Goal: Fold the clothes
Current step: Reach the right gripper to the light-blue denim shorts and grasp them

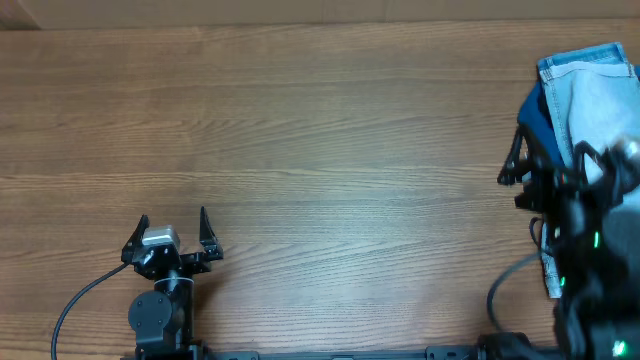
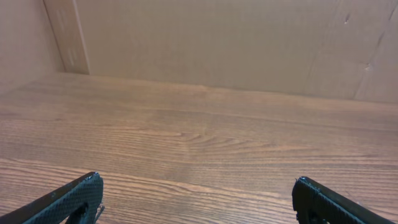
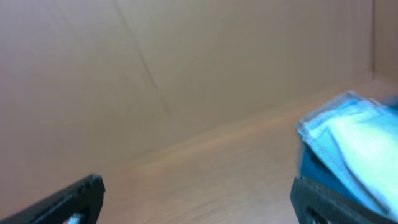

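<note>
I can see the light-blue denim shorts lying on top of the dark blue cloth, so I keep moving my open right gripper toward their near end and close it there.
The clothes lie in a pile at the table's far right edge. On top are pale light-blue denim shorts, with a dark blue cloth showing under their left side. The right wrist view shows the pale denim and the dark blue cloth at its right. My right gripper hangs open at the pile's near left side, blurred, with nothing between its fingers; its wrist view shows the same open right gripper. My left gripper stands open at the near left, far from the clothes. Only bare wood lies ahead of the left gripper.
A strip of light denim shows beside the right arm near the front edge. A brown board wall closes the table's far side. The wooden tabletop stretches between the two arms.
</note>
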Robot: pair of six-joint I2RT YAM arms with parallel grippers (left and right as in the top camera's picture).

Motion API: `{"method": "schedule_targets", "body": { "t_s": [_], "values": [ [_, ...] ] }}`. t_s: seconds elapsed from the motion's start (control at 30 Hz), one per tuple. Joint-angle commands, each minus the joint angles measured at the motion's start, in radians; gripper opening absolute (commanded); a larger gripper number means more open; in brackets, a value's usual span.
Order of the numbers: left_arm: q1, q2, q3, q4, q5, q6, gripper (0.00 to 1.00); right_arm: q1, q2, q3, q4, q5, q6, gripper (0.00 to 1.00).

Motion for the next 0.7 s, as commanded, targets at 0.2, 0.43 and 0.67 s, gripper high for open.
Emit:
{"method": "schedule_targets", "body": {
  "t_s": [0.2,0.43,0.67],
  "values": [
    [-0.007,-0.009,-0.003,0.002,-0.009,0.022,1.00,-0.417,0.623,0.366,-0.343,-0.168,-0.037,1.00],
    [-0.007,-0.009,-0.003,0.002,-0.010,0.022,1.00,-0.613,0.770,0.365,-0.532,-0.161,0.006,0.83],
    [-0.007,-0.009,-0.003,0.002,-0.010,0.022,1.00,-0.645,0.809,0.268,-0.523,-0.090,0.123,0.79]
  ]
}}
